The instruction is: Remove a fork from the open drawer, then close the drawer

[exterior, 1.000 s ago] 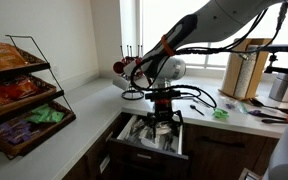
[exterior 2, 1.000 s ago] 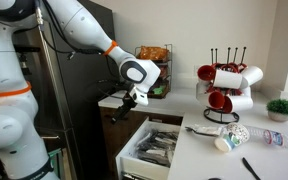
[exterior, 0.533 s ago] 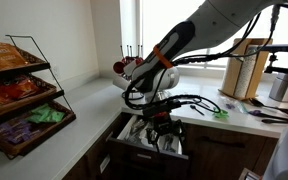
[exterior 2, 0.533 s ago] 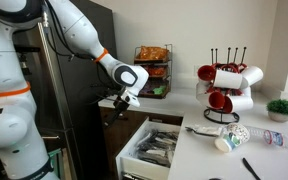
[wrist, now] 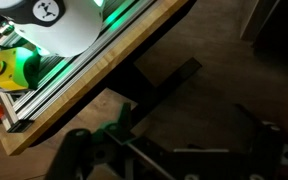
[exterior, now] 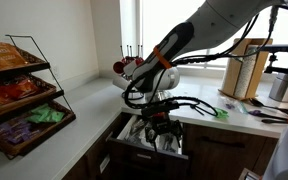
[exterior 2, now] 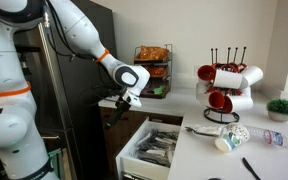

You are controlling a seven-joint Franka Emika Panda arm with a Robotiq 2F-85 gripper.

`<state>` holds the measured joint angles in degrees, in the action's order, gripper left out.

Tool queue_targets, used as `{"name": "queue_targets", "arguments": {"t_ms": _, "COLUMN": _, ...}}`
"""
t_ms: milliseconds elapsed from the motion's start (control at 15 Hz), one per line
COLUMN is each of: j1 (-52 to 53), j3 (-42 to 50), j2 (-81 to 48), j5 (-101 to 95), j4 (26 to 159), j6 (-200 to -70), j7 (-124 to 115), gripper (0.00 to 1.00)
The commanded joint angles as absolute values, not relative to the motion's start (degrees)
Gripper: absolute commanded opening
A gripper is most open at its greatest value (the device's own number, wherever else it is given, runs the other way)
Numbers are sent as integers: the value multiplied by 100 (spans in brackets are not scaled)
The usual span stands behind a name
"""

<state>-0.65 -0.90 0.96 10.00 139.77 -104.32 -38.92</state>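
Observation:
My gripper will push the drawer front (exterior: 147, 156), and it will slide straight in until flush, because the pale side runs straight back under the counter.
The drawer stands open below the counter in both exterior views, with a pale rim (exterior: 125, 139) and a pale side wall (exterior 2: 133, 150). Cutlery (exterior 2: 162, 148) lies in its compartments; I cannot pick out a single fork. My gripper (exterior: 161, 124) points down in front of the drawer, and it hangs left of the drawer in an exterior view (exterior 2: 121, 103). The wrist view is dark and shows a wooden edge (wrist: 104, 75) and thin pale lines between dim finger shapes. The jaws are open and hold nothing.
A mug rack with red and white mugs (exterior 2: 224, 85) stands on the counter and also shows in an exterior view (exterior: 129, 65). There are also a wire snack rack (exterior: 19, 90), a tipped cup (exterior 2: 224, 142), a plastic bottle (exterior 2: 256, 137), a small plant (exterior 2: 281, 108) and a wooden block (exterior: 246, 72).
Between one second and half a second ago the arm dropped its elbow and the wrist shifted sideways from the middle of the drawer. The gripper has moved a little since.

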Motion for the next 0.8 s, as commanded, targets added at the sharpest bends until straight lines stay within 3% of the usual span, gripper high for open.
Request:
{"name": "queue_targets", "arguments": {"t_ms": 0, "j1": 27, "j3": -131, "j2": -143, "j5": 1357, "j4": 14158, "j6": -11287, "j7": -4153, "gripper": 100}}
{"name": "queue_targets", "arguments": {"t_ms": 267, "j1": 113, "j3": -144, "j2": -320, "j5": 1502, "j4": 14398, "j6": -12413, "j7": -4446, "gripper": 100}}
{"name": "queue_targets", "arguments": {"t_ms": 733, "j1": 237, "j3": -147, "j2": -506, "j5": 1545, "j4": 14572, "j6": -13195, "j7": -4951, "gripper": 100}}
